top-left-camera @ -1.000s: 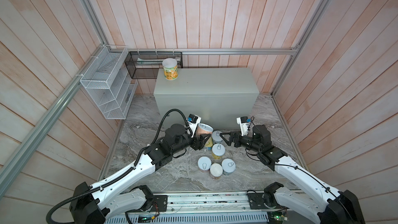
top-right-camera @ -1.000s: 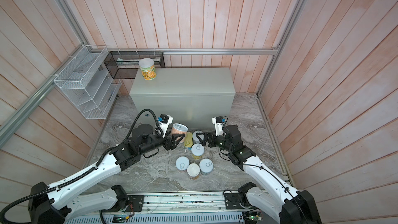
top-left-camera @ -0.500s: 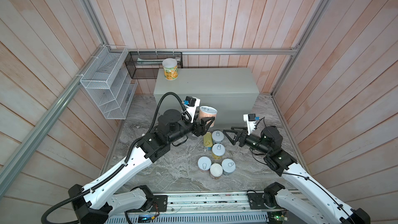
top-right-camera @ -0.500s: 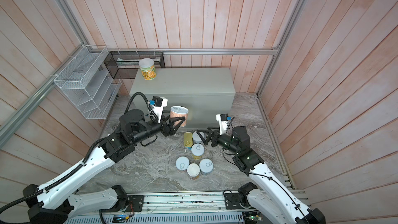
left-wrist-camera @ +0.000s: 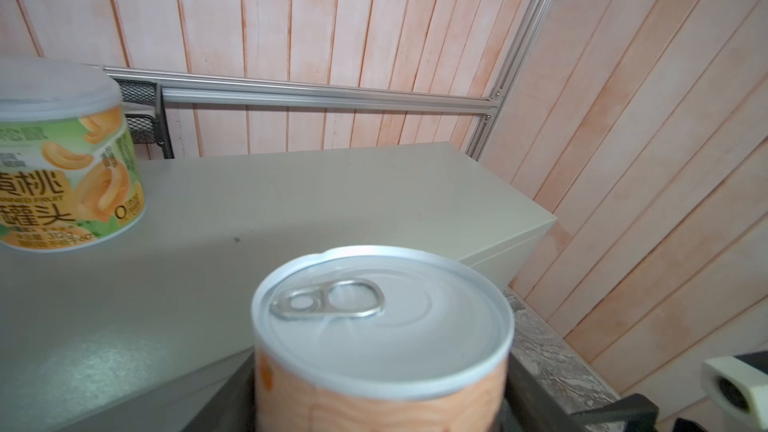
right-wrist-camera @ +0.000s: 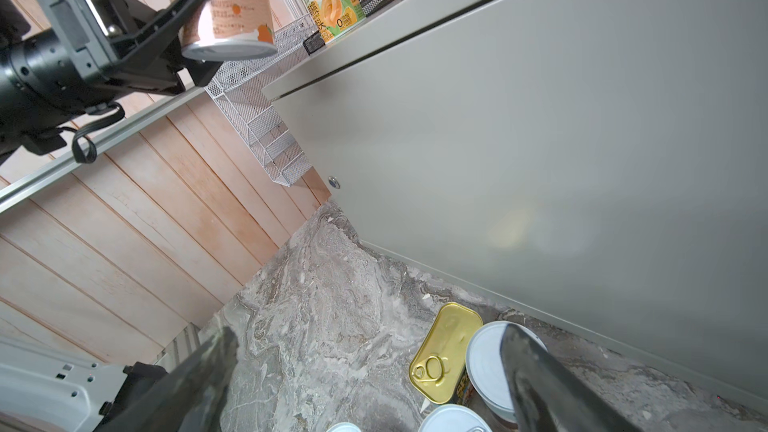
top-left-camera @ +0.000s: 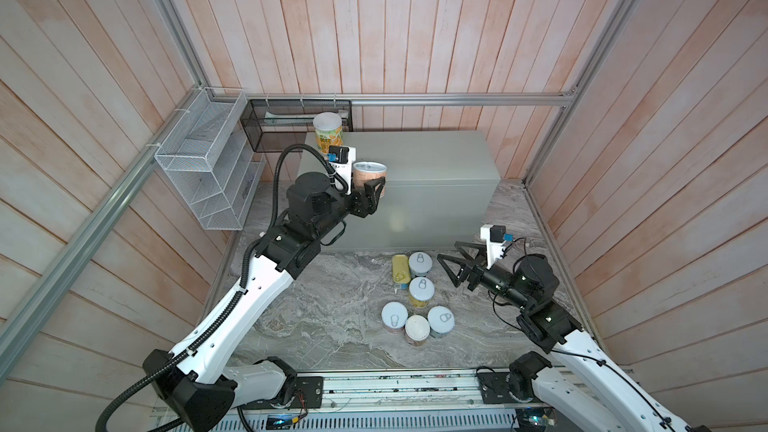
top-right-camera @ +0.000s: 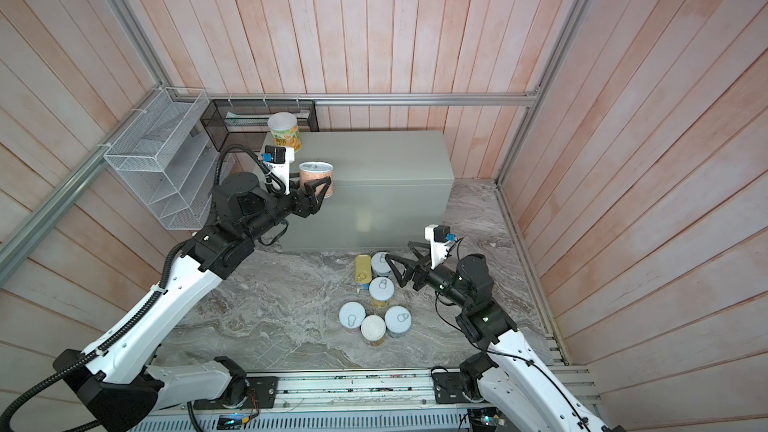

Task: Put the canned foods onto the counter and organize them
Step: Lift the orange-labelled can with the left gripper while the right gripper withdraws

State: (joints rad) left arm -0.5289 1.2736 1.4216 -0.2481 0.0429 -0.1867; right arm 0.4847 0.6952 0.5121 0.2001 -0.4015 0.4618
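Note:
The upright peach-labelled can should keep moving in my left gripper toward the green-labelled can (top-left-camera: 328, 131) until it stands in front, as that spot on the counter (left-wrist-camera: 60, 300) is clear.
My left gripper (top-left-camera: 375, 185) (top-right-camera: 321, 189) is shut on a peach-labelled can (top-left-camera: 369, 174) (top-right-camera: 316, 176) (left-wrist-camera: 382, 326) with a silver pull-tab lid. It holds the can upright in the air at the front left edge of the counter (top-left-camera: 436, 160) (top-right-camera: 395, 155) (left-wrist-camera: 332, 201) (right-wrist-camera: 540, 118). A green-labelled can (top-left-camera: 328, 132) (top-right-camera: 284, 130) (left-wrist-camera: 62, 168) (right-wrist-camera: 332, 6) with a white lid stands on the counter's back left corner. Several cans (top-left-camera: 421, 290) (top-right-camera: 381, 289) and a flat gold tin (top-left-camera: 400, 274) (top-right-camera: 363, 268) (right-wrist-camera: 446, 351) sit on the stone floor. My right gripper (top-left-camera: 449, 252) (top-right-camera: 398, 251) (right-wrist-camera: 365, 367) hovers open and empty just right of them.
A white wire basket (top-left-camera: 208, 172) (top-right-camera: 158, 176) hangs on the left wall. A black mesh basket (top-left-camera: 291, 126) (top-right-camera: 232, 122) hangs behind the counter's left end. Wooden walls with aluminium rails (top-left-camera: 415, 99) close in the marbled stone floor (top-left-camera: 332, 305).
My left gripper has lifted the peach-labelled can from beside the floor cans up to the counter's top. My right gripper has drawn back to the right, away from the cans.

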